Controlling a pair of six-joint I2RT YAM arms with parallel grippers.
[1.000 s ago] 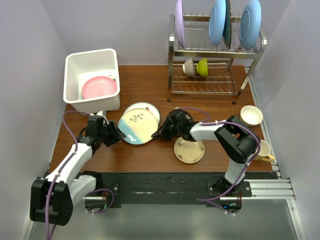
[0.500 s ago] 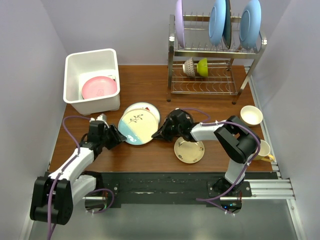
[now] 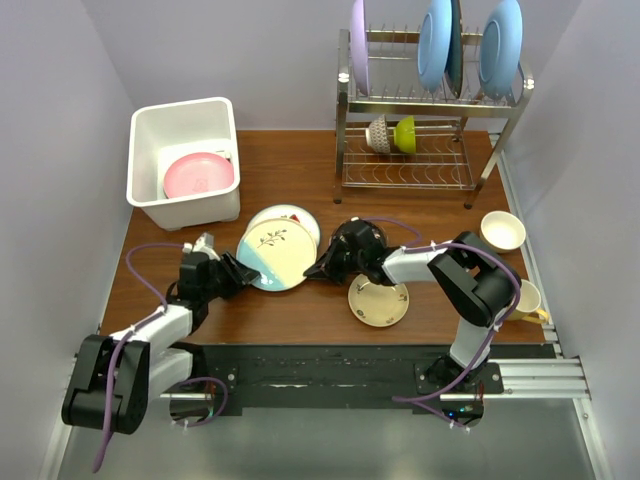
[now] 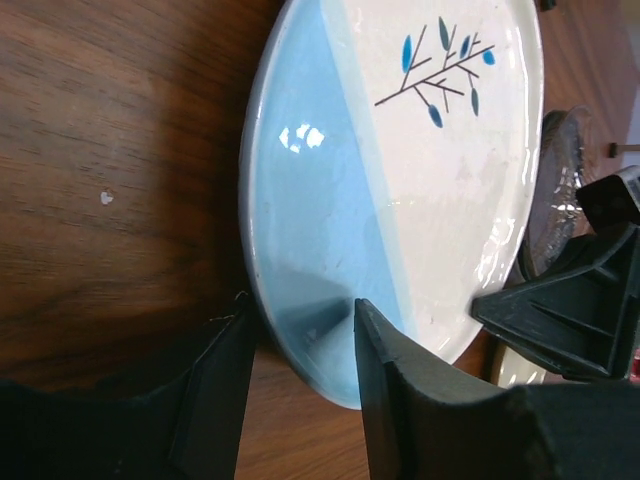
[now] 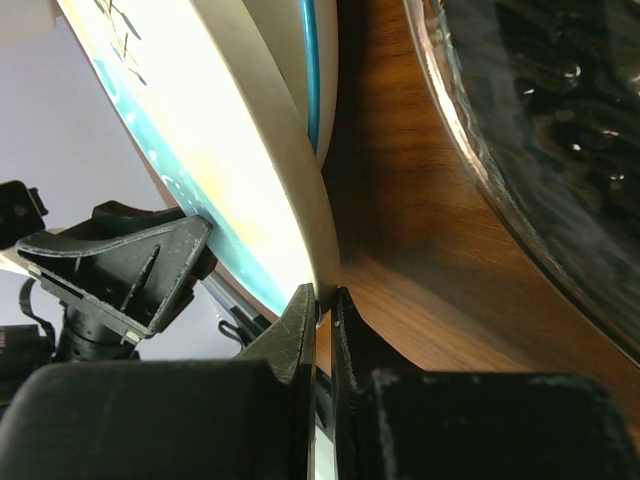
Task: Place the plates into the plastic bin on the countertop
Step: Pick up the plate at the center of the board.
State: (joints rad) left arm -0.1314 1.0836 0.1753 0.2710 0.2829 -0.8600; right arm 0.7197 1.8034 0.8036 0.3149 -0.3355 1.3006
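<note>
My right gripper is holding the plate's cream rim (image 3: 305, 274) away from the bin, so next my left gripper pinches the blue edge (image 3: 262, 279) and takes over the plate.
The half-blue half-cream plate (image 3: 272, 255) is held tilted above the countertop (image 3: 290, 165) by my right gripper, over a white plate (image 3: 293, 214). My right gripper (image 3: 313, 269) is shut on its right rim (image 5: 325, 300). My left gripper (image 3: 240, 275) is open, its fingers straddling the plate's blue edge (image 4: 300, 340) without pinching it. The white plastic bin (image 3: 150, 195) stands at the back left with the pink plate (image 3: 198, 174) inside. The small yellowish plate (image 3: 378, 301) lies near the front. The dark glass plate (image 5: 540, 150) lies beside my right gripper.
A two-tier wire rack (image 3: 430, 150) at the back right holds lilac and light-blue plates and small bowls. A cream bowl (image 3: 502, 231) and a mug (image 3: 528, 298) sit at the right edge. White walls close both sides.
My left arm has drawn down toward the near edge, and its gripper has moved right onto the plate's blue rim. The right gripper and the plate have stayed put.
</note>
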